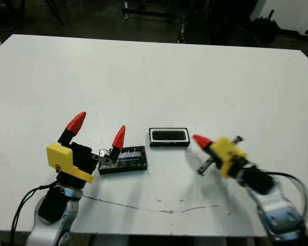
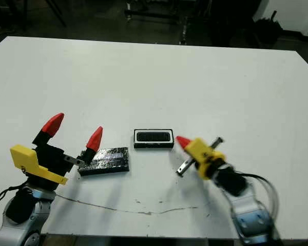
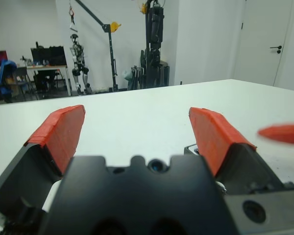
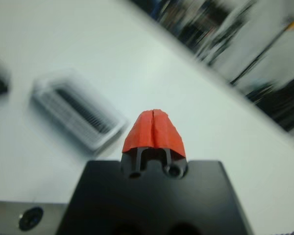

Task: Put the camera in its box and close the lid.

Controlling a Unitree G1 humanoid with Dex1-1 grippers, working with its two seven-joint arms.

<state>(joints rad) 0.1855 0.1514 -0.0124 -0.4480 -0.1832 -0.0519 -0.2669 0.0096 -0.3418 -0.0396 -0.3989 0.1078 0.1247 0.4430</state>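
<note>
The lid (image 1: 127, 156) has deep sides (image 1: 126, 168) and seems wider than the box, so the lid will slide down over the box's sides when I lower it.
The box (image 1: 169, 137), a black tray with a white lining, rests on the table's near middle. A dark ribbed slab, apparently the camera (image 1: 169, 136), fills its hollow. Just left and nearer lies the lid (image 1: 124, 158), glossy black with a pale stripe on top. My left gripper (image 1: 97, 130) is open and empty, with one red fingertip (image 1: 119, 137) over the lid's left end. Right of the box, my right gripper (image 1: 200, 141) is shut with nothing in it and points toward the box. The right wrist view shows the box (image 4: 78, 115) to the left of the shut fingertips (image 4: 153, 128).
A thin dark crack or line (image 1: 149, 207) runs across the white table (image 1: 154, 77) near its front edge. In the left wrist view, the other gripper's red tip (image 3: 281, 133) shows beside my open fingers. Stands and equipment fill the room beyond the table.
</note>
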